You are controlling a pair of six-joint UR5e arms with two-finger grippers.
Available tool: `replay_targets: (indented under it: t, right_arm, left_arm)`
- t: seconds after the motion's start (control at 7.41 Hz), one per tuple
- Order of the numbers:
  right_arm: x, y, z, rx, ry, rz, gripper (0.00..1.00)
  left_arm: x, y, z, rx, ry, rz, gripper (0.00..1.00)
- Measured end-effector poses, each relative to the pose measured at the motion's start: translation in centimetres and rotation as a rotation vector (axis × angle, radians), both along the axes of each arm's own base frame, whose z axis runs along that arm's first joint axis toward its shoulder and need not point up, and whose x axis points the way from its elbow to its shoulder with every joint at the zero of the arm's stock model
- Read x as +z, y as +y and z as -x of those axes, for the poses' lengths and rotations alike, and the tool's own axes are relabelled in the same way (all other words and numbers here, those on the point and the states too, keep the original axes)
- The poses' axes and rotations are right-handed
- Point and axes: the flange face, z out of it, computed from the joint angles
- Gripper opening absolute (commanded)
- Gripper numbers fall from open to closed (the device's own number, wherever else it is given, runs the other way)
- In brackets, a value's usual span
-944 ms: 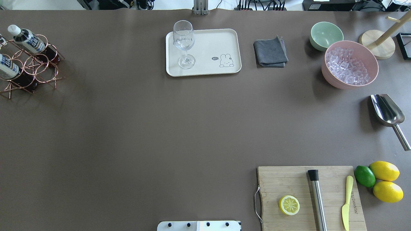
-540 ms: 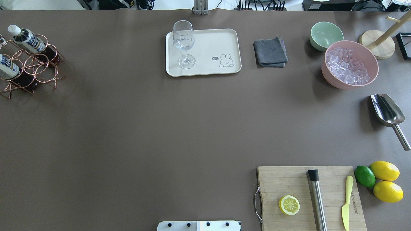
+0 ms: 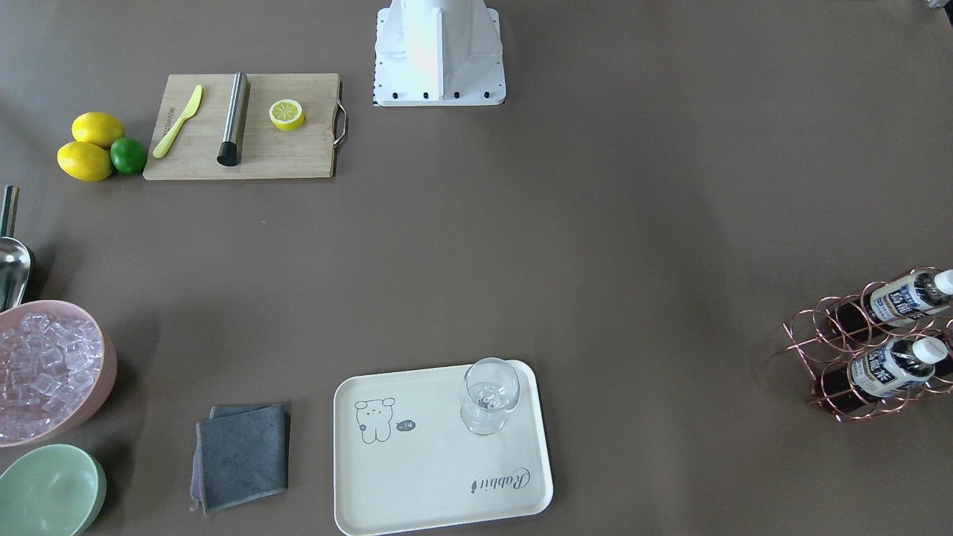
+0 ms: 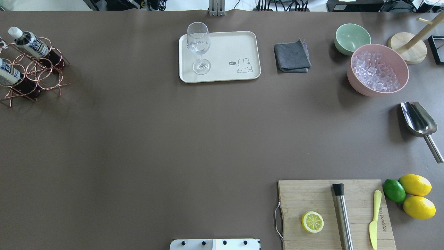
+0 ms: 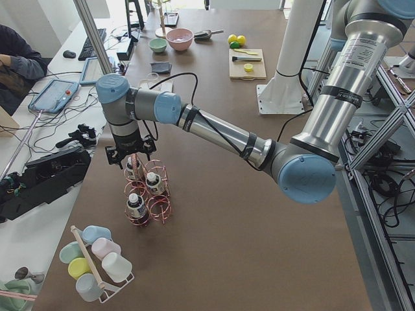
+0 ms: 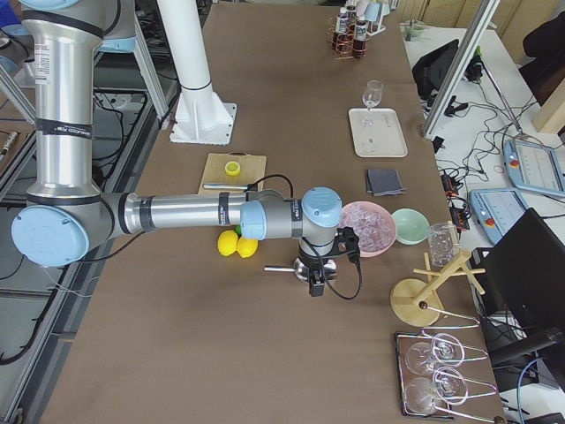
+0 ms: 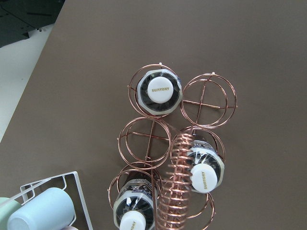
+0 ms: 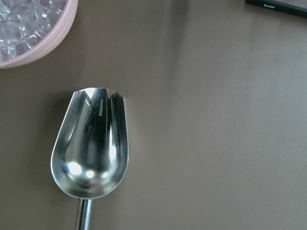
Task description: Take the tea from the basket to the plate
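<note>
I expect the tea bottles (image 3: 881, 370), which sit deep in copper rings (image 3: 841, 390), will lean but stay in when I carry the basket by its coiled handle.
Three tea bottles lie in a copper wire basket (image 4: 41, 69) at the table's far left. Two show in the overhead view, an upper tea bottle (image 4: 29, 42) and a lower one (image 4: 8, 73). The left wrist view looks down on all three white caps (image 7: 159, 91) (image 7: 205, 171) (image 7: 132, 213). The left gripper (image 5: 131, 161) hangs just above the basket, open. The cream plate (image 4: 229, 45) lies at the far middle. The right gripper (image 6: 316, 284) hovers open over a metal scoop (image 8: 91, 148).
A stemmed glass (image 4: 198, 45) stands on the plate's left part. A grey cloth (image 4: 292, 56), green bowl (image 4: 352, 38), pink ice bowl (image 4: 378, 69) and the scoop (image 4: 418, 119) lie to the right. A cutting board (image 4: 312, 194) with lemon half, muddler and knife sits near right.
</note>
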Motion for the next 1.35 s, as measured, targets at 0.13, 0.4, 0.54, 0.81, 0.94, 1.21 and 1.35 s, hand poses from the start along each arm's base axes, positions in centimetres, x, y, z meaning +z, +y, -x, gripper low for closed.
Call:
replay_targets:
  t: [0.13,0.4,0.54,0.81,0.94,1.21,1.35]
  right_arm:
    - [0.0,-0.1,0.0,0.001,0.001,-0.001,1.00]
    - [-1.0,-0.2,-0.1,0.002,-0.001,-0.020,1.00]
    - [-1.9,-0.2,-0.1,0.001,-0.008,-0.039,1.00]
    - [-3.6,-0.3,0.1,0.000,-0.038,-0.068,1.00]
    - [-4.3,-0.7,0.2,0.000,-0.052,-0.079,1.00]
    - [-5.5,-1.9,0.4,0.000,-0.060,-0.101,1.00]
    - [-5.6,-2.1,0.4,-0.001,-0.059,-0.103,1.00]
  left_arm:
    - [0.0,-0.8,-0.5,0.007,0.001,-0.023,0.95]
    - [-0.3,-1.5,-1.3,0.021,0.018,-0.051,0.92]
    - [-0.3,-1.4,-1.7,0.038,0.025,-0.062,0.91]
    - [0.4,-1.1,-2.1,0.071,0.025,-0.079,0.89]
    - [0.9,-0.8,-2.1,0.076,0.025,-0.076,0.83]
    - [1.2,-0.5,-2.2,0.081,0.025,-0.077,0.78]
    - [1.0,-0.6,-2.3,0.083,0.026,-0.091,0.69]
